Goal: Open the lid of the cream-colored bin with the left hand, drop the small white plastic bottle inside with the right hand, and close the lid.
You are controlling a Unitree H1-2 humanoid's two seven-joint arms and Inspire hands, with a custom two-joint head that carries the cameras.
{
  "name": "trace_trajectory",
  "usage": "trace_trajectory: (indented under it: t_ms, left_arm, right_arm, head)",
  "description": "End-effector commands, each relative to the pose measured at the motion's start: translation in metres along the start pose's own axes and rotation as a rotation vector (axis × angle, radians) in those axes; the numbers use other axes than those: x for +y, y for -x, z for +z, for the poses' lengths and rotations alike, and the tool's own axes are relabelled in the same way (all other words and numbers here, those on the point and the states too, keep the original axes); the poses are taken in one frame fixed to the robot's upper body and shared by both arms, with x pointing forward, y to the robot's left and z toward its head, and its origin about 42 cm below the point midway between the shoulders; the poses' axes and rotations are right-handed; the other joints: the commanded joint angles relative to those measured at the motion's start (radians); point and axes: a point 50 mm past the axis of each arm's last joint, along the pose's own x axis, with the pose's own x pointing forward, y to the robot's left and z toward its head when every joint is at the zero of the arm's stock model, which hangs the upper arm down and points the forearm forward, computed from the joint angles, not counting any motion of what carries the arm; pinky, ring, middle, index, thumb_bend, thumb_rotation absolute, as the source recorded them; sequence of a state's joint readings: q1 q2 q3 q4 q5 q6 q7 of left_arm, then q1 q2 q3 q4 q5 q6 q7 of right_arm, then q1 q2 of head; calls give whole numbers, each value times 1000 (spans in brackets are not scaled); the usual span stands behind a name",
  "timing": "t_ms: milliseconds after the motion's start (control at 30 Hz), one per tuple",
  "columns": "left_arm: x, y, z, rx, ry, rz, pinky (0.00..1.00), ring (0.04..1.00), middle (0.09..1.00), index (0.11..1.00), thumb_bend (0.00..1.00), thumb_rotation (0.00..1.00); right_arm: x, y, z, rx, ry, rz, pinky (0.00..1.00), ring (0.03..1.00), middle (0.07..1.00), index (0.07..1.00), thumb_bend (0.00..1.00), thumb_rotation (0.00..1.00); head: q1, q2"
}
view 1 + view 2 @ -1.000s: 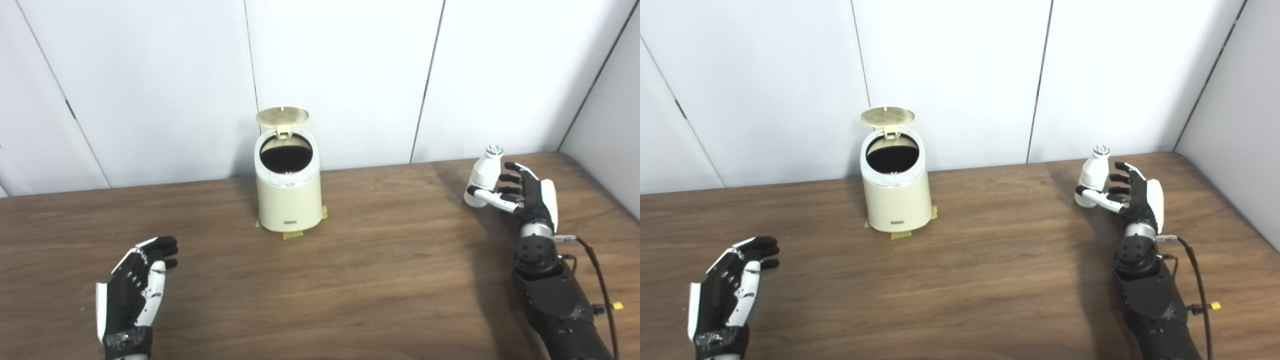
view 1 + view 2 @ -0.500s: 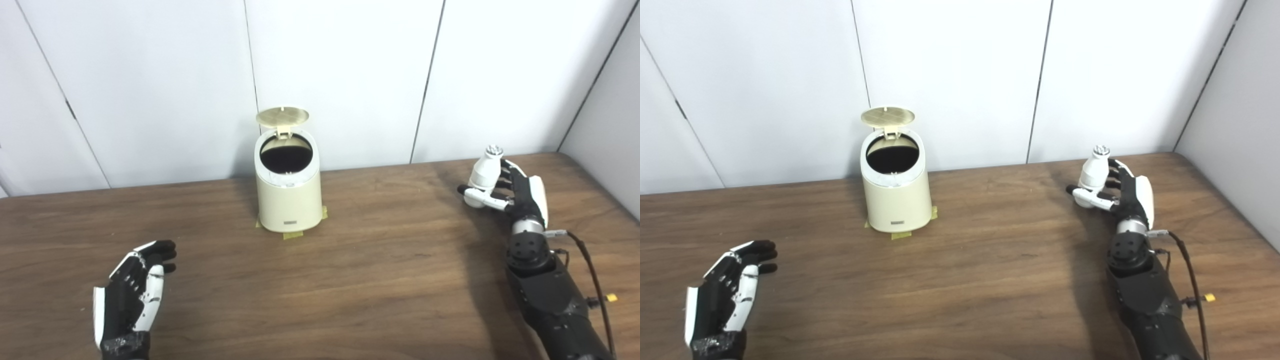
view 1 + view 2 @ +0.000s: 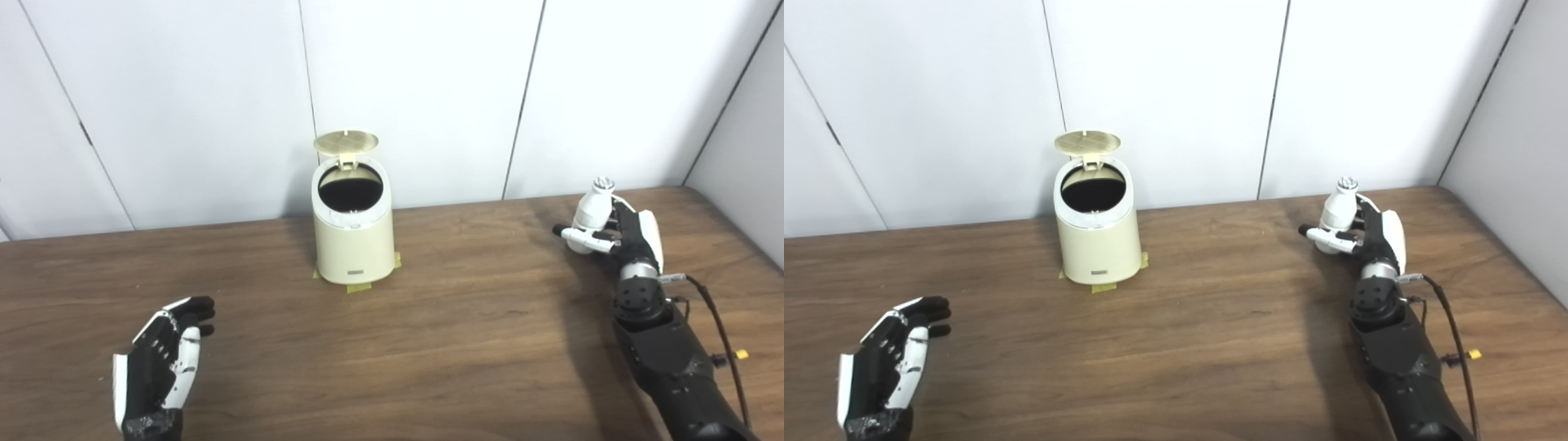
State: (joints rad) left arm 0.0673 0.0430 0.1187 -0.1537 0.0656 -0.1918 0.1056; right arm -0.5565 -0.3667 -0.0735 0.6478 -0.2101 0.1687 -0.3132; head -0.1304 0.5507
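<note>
The tall white plastic bottle [image 3: 592, 211] will rest with its top near the bin's rim when the robot drops it, because the bin's front side [image 3: 356, 252] is low.
The cream-colored bin [image 3: 354, 245] stands at the back middle of the table, held by yellow tape at its base. Its round lid [image 3: 346, 142] is up, and the dark inside shows. The small white plastic bottle [image 3: 593, 211] stands upright at the back right. My right hand [image 3: 631, 236] is open around it: the thumb reaches across the front of its base, the fingers are behind it, not closed. My left hand [image 3: 160, 361] is open and empty at the near left, far from the bin.
The brown wooden table [image 3: 459, 343] stretches between the bin and both hands. White wall panels stand right behind the bin. The table's right edge runs close to the right arm, and a cable [image 3: 723, 331] hangs from that forearm.
My right hand has moved left and forward, bringing the bottle between thumb and fingers. My left hand has drawn back slightly towards the near edge. The bin and lid have not moved.
</note>
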Motion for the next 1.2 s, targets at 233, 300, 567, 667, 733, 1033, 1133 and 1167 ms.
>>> trace_trajectory:
  t_ms: [233,300,567,667,733,1033,1133,1167]
  left_arm:
    - [1,-1,10,-47,-1,6,628,691,686,649,219,485]
    - [1,-1,10,-46,2,7,632,693,686,649,225,483]
    - [2,-1,9,-41,5,4,633,693,688,650,224,489]
    - [2,-2,8,-42,3,3,642,698,691,653,233,490]
    - [3,-2,8,-44,4,1,638,697,691,652,229,488]
    - [3,-3,8,-47,-17,-5,625,689,687,653,216,511]
    - [3,-3,8,-52,-14,-8,618,684,685,650,210,496]
    - [3,-3,8,-53,-10,-9,620,686,686,651,213,490]
  right_arm:
    - [0,-7,23,-48,-12,-18,619,712,754,819,820,250]
    - [-1,-7,21,-49,-18,-22,609,704,749,819,827,254]
    - [-5,-4,13,-75,-103,-116,567,654,699,730,809,124]
    - [-5,-4,3,-129,-113,-179,478,548,540,506,554,25]
    - [-5,-4,-1,-149,-100,-190,469,525,512,486,532,6]
    - [-4,-4,0,-192,-90,-211,387,447,442,510,525,0]
    - [-3,-3,-2,-195,-94,-205,418,483,478,489,526,0]
    - [-2,-3,-2,-192,-99,-201,431,495,493,481,526,0]
  head:
    - [-8,4]
    - [-11,5]
    - [-16,8]
    - [-19,10]
    - [-20,10]
    - [-21,8]
    - [-22,8]
    - [-23,9]
